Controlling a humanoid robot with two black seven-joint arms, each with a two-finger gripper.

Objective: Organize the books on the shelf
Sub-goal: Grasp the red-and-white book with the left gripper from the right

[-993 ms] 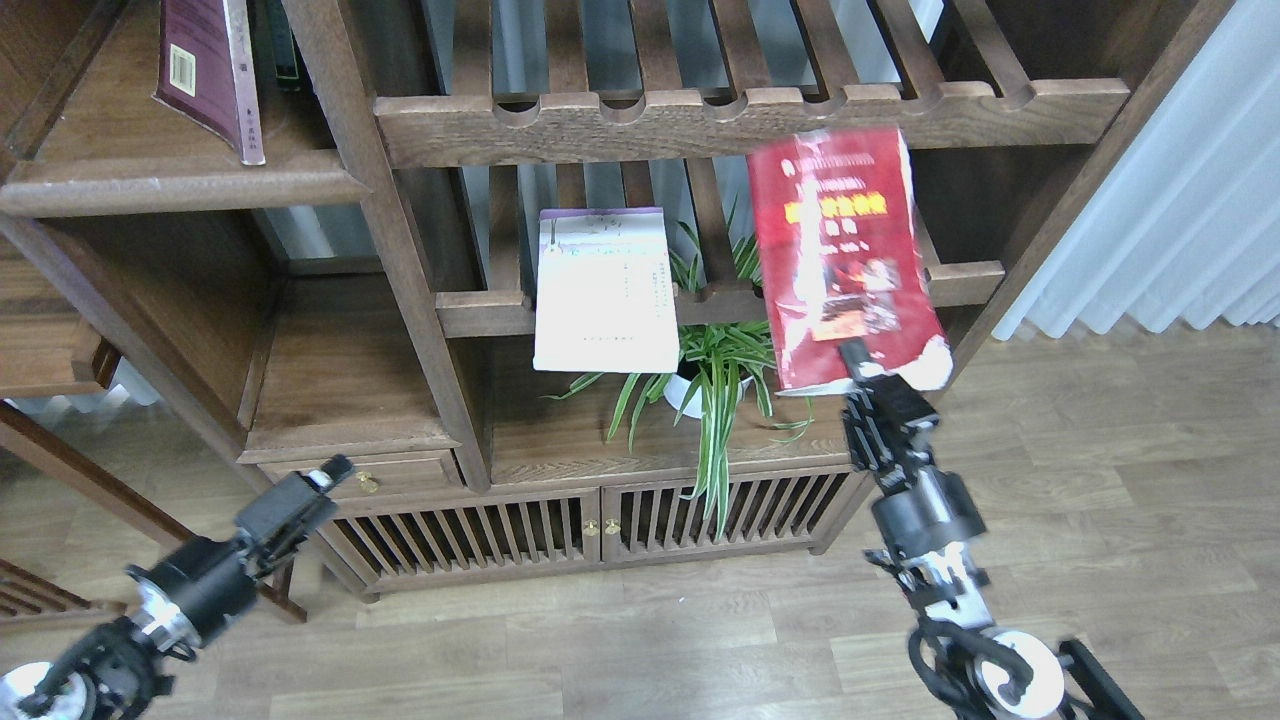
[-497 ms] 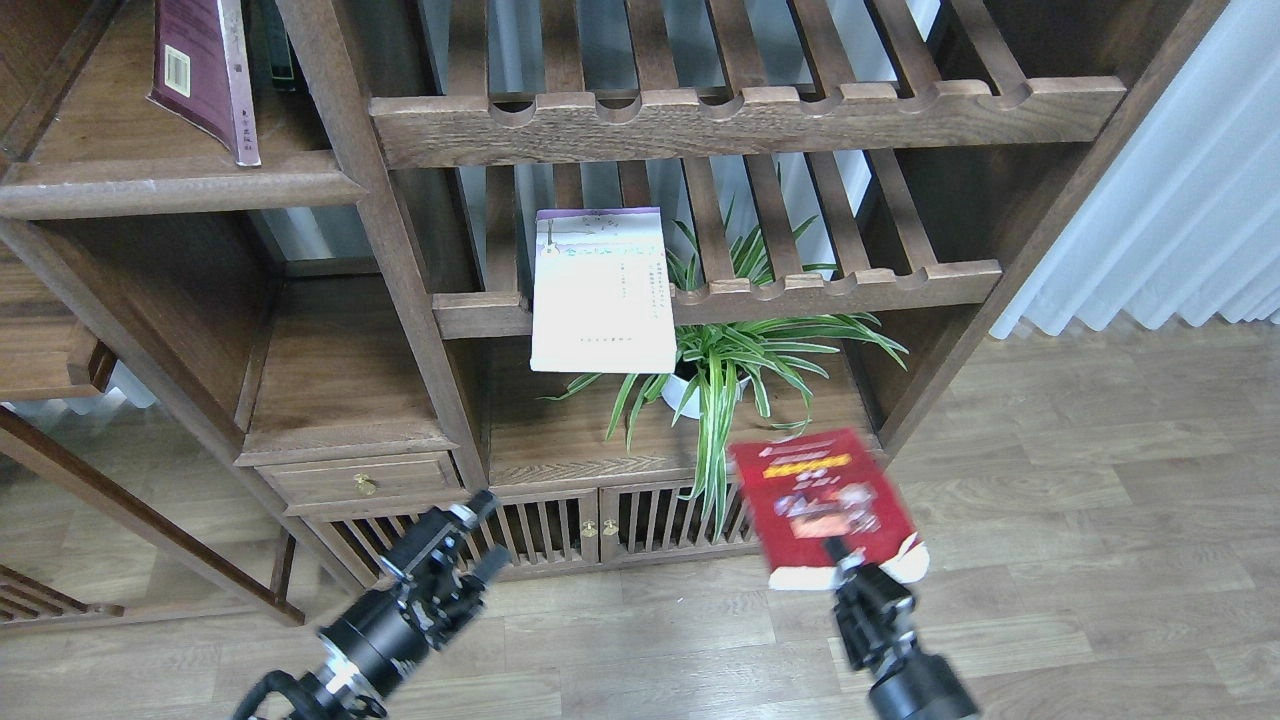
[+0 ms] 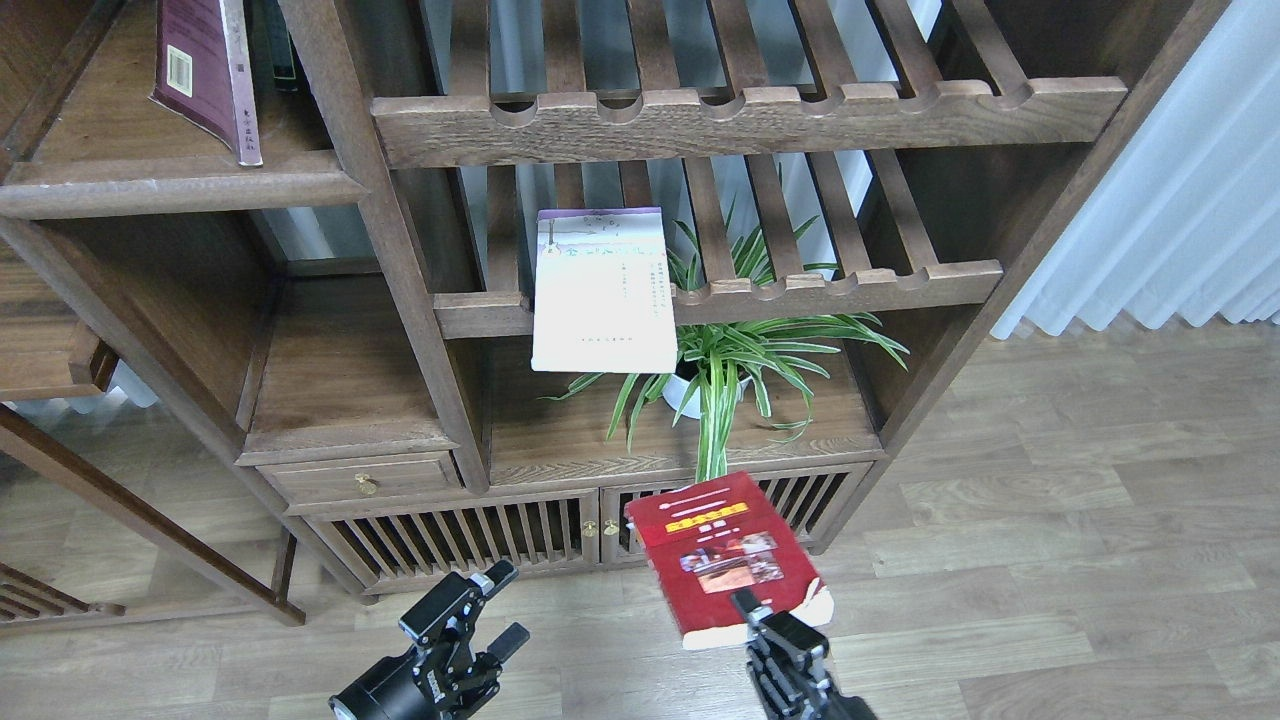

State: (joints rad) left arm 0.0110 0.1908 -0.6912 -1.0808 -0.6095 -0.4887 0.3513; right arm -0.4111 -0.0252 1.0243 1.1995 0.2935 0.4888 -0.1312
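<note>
The thick red book (image 3: 729,559) sticks straight out to its far edge (image 3: 690,491), so I expect it to stay shut and almost flat when my left gripper carries it.
The thick red book (image 3: 720,555) is held low in front of the cabinet doors, its cover facing up, with my right gripper (image 3: 757,612) shut on its near edge. My left gripper (image 3: 500,605) hovers to its left, open and holding nothing. A dark maroon book (image 3: 205,70) leans upright on the solid wooden shelf (image 3: 180,185) at the top left. A thin pale book (image 3: 603,290) lies on the lower slatted rack and overhangs its front bar.
A dark green-spined book (image 3: 280,45) stands behind the maroon one. A spider plant in a white pot (image 3: 720,365) sits on the cabinet top (image 3: 560,440) under the racks. Two slatted racks (image 3: 750,110) fill the middle bay. A white curtain (image 3: 1180,220) hangs at right.
My right gripper has carried the red book down from rack height, then left, to a low spot before the cabinet. My left gripper has moved right toward the middle.
</note>
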